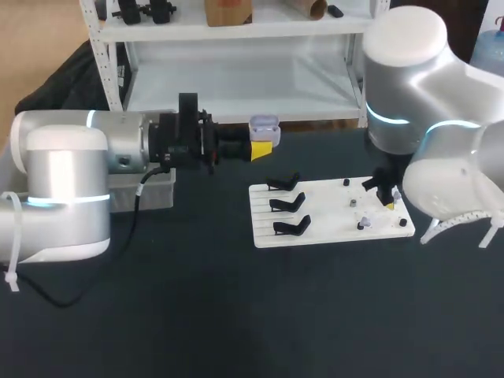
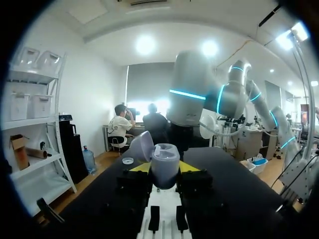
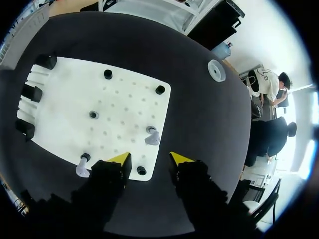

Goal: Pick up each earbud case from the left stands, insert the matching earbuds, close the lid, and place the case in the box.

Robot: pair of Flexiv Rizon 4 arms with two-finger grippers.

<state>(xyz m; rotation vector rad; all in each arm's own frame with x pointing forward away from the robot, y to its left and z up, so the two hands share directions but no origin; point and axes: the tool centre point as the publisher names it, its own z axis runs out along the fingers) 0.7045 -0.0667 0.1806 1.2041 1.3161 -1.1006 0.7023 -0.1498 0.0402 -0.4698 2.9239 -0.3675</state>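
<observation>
I expect the lavender earbud (image 3: pixel 153 138) to come off when I lift it, because it only sits over a short peg (image 3: pixel 150 129). The peg will stay standing.
My left gripper (image 1: pixel 262 150) is held above the table behind the board, shut on a lavender earbud case (image 1: pixel 264 126) whose lid stands open. In the left wrist view the case (image 2: pixel 165 168) sits upright between the yellow tips of that gripper (image 2: pixel 164 167), its lid (image 2: pixel 142 147) tipped back. My right gripper (image 1: pixel 387 200) hangs over the right end of the white board (image 1: pixel 323 228). In its own view the right gripper (image 3: pixel 149 159) is open, nothing between the fingers. A lavender earbud (image 3: pixel 152 137) stands just ahead of it, and another earbud (image 3: pixel 82 170) is beside one finger.
Three black stands (image 1: pixel 287 204) on the board's left side are empty. Small black pegs (image 3: pixel 160 89) dot the board. A grey box (image 1: pixel 150 190) sits on the table beneath my left arm. A small white disc (image 3: pixel 215 70) lies on the dark cloth beyond the board.
</observation>
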